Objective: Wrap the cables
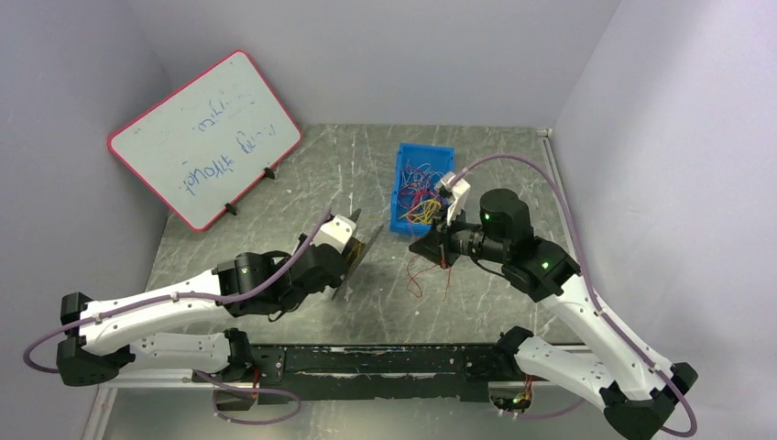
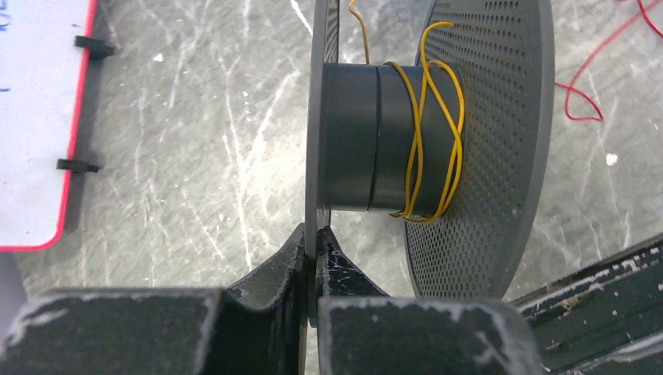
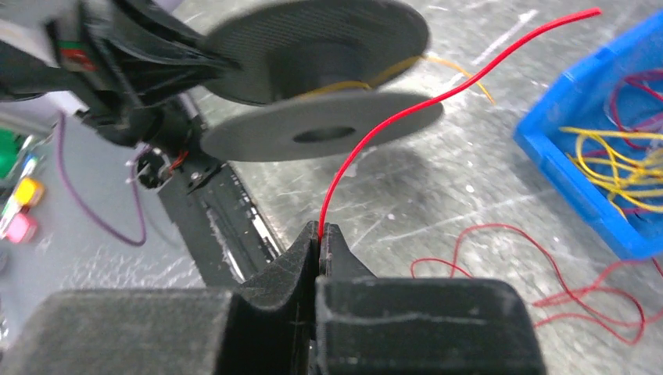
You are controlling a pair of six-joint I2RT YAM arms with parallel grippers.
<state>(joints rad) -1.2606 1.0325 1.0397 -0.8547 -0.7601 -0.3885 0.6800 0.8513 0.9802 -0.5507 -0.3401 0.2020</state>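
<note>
The spool's edge faces the red cable's end, so my left gripper should turn the spool and my right gripper bring the cable's end round to the spool's middle.
My left gripper is shut on the thin flange of a grey spool, which it holds on edge above the table. A yellow cable is looped a few times round the spool's hub, next to the perforated flange. My right gripper is shut on the end of a red cable, which arcs up past the spool. The rest of the red cable lies in loose loops on the table below my right gripper.
A blue bin with tangled red, yellow and purple cables stands behind the right gripper. A red-framed whiteboard leans at the back left. The dark base rail runs along the near edge.
</note>
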